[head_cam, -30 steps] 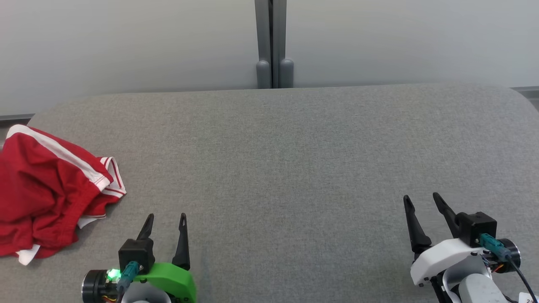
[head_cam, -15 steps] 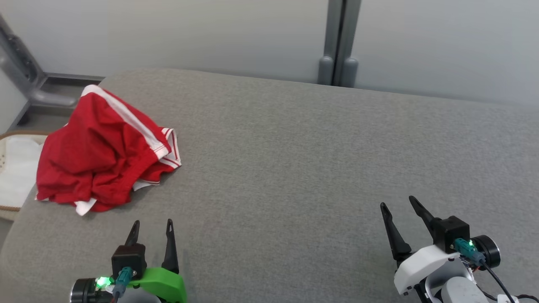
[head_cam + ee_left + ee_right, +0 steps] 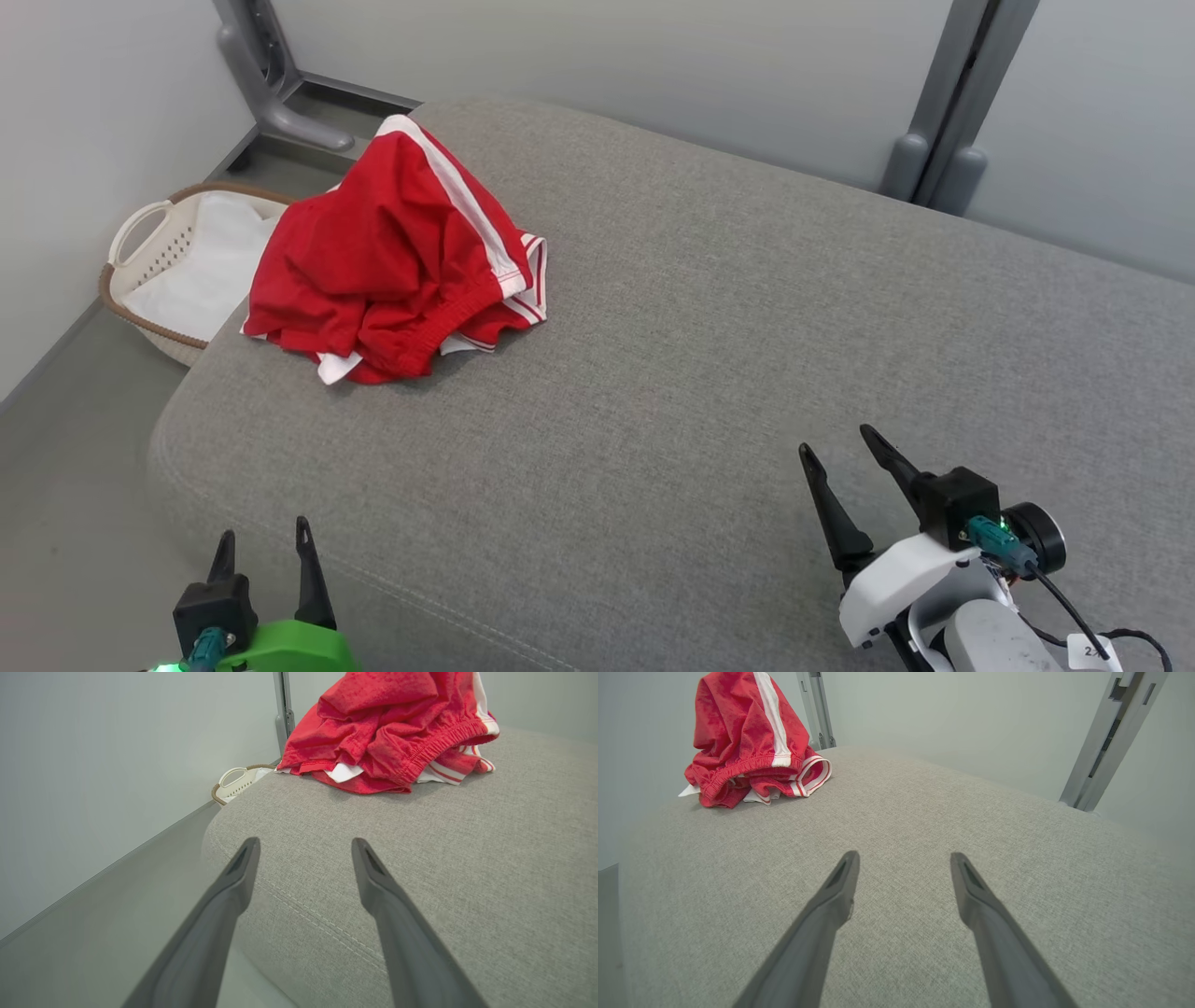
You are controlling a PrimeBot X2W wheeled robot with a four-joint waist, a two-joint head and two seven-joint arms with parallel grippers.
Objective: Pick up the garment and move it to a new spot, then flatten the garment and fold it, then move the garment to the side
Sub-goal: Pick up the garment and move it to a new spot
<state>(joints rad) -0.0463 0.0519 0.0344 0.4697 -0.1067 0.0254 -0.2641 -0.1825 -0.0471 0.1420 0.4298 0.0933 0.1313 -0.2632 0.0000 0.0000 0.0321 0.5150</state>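
Observation:
I should expect another piece of clothing to stay behind when I lift the red shorts (image 3: 386, 241), because a striped white cuff (image 3: 535, 281) sticks out from under them.
The garment (image 3: 397, 257) is a pair of red shorts with white side stripes, lying crumpled near the far left corner of a grey upholstered surface (image 3: 709, 345). In the left wrist view the garment (image 3: 387, 732) lies ahead and to the right; in the right wrist view the garment (image 3: 747, 742) sits far off at the upper left. My left gripper (image 3: 262, 540) is open at the surface's near left edge, well short of the shorts, with nothing between its fingers. My right gripper (image 3: 836, 442) is open over the near right of the surface, also holding nothing.
A cream laundry basket (image 3: 140, 247) with a white cloth in it stands on the floor to the left of the surface. Grey metal posts (image 3: 943, 121) rise against the pale wall behind. Bare floor (image 3: 65, 467) lies at the left.
The head camera has swung left, so the whole picture shifted right: the shorts now sit nearer the middle and the basket and floor have come into view. Both grippers stay open.

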